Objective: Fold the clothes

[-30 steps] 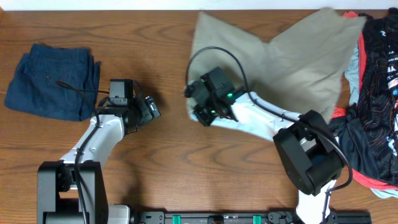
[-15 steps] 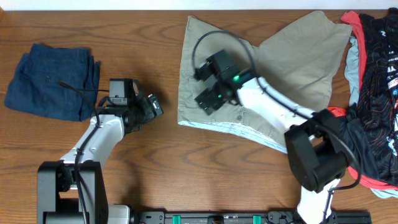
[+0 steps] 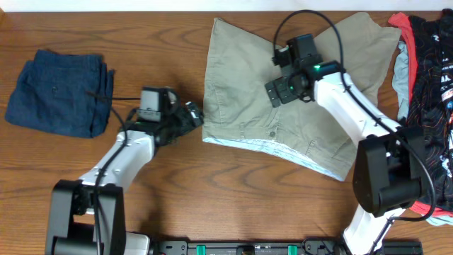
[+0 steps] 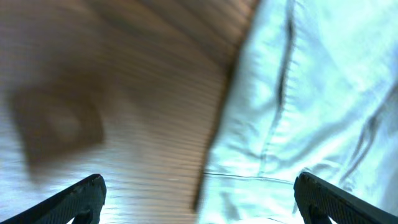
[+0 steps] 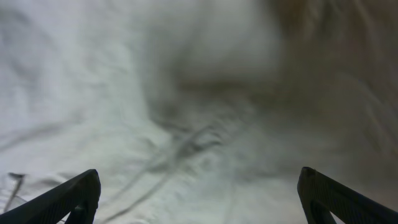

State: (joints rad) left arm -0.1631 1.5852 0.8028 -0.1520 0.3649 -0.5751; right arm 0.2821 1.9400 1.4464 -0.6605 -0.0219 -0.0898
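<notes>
The shorts are lying crooked, with their waistband slanting (image 3: pixel 263 146) along the shorts' near edge. My left gripper should therefore grab the waistband (image 3: pixel 303 157) by the pocket and turn it toward itself.
Khaki-beige shorts (image 3: pixel 241 85) lie spread flat at the table's middle back, their pale blue waistband lining (image 3: pixel 297 154) showing along the near edge. My right gripper (image 3: pixel 277 91) hovers open over the middle of the shorts. In the right wrist view its fingers (image 5: pixel 68 199) frame only blurred cloth (image 5: pixel 186 93). My left gripper (image 3: pixel 194 115) stands open at the shorts' left edge. In the left wrist view that edge of the shorts (image 4: pixel 298 93) sits between its fingers (image 4: pixel 84 194), with nothing gripped. A folded dark blue denim garment (image 3: pixel 60 92) lies at the far left.
A heap of red, black and pale-blue garments (image 3: pixel 428 78) fills the right edge of the table. Bare wood (image 3: pixel 233 198) runs along the front, between the two arm bases.
My right gripper opened and let go of the shorts' corner, then moved up and to the right. The shorts dropped flat. My left arm slid right to the shorts' left edge.
</notes>
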